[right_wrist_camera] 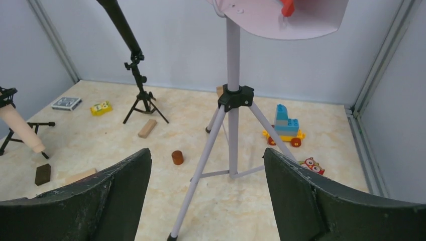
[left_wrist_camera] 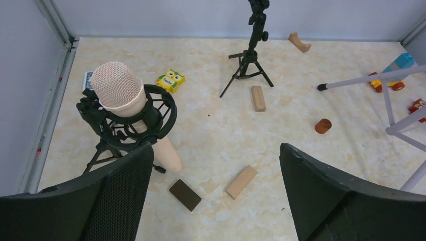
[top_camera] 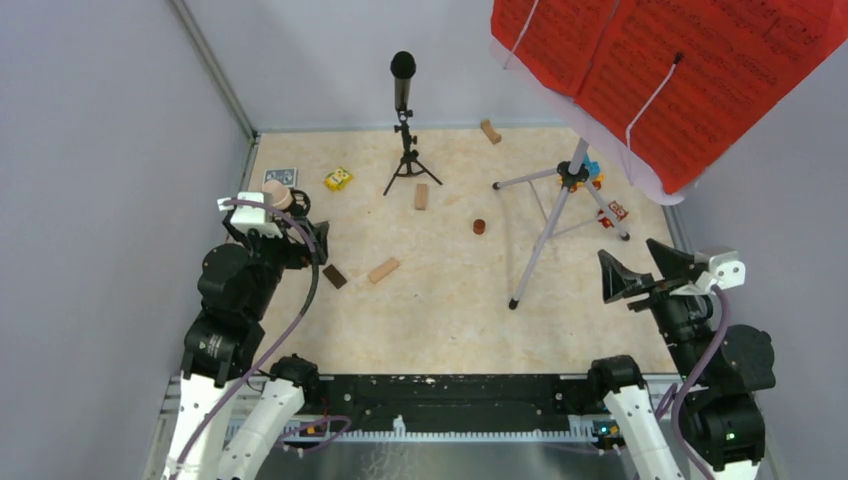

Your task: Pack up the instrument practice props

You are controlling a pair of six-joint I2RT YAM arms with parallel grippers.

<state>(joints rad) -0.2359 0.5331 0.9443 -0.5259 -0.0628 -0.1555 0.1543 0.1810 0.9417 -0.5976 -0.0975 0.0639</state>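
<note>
The right gripper's open fingers point at the silver tripod legs (top_camera: 542,246) across free space. The robot should carry on moving in until the fingers close below the tripod's black joint (top_camera: 572,175).
Red sheet-music pages (top_camera: 670,70) lie on the white music desk (right_wrist_camera: 281,20), which stands on tall silver tripod legs (top_camera: 560,200) at the right. A black microphone (top_camera: 402,75) stands on a small black tripod (top_camera: 410,165) at the back. A beige microphone (left_wrist_camera: 118,90) sits tilted in a black shock mount on a second small tripod (left_wrist_camera: 100,150), just ahead and left of my left gripper (left_wrist_camera: 216,165), which is open and empty. My right gripper (right_wrist_camera: 206,170) is open too, facing the silver legs (right_wrist_camera: 232,125) without touching them.
Tan wooden blocks (top_camera: 383,270) (top_camera: 421,196) (top_camera: 490,131), a dark block (top_camera: 334,277) and a brown cylinder (top_camera: 479,227) lie on the floor. A yellow owl block (top_camera: 338,179) and a card pack (top_camera: 280,176) sit back left. A toy car lies under the stand. Grey walls enclose the area.
</note>
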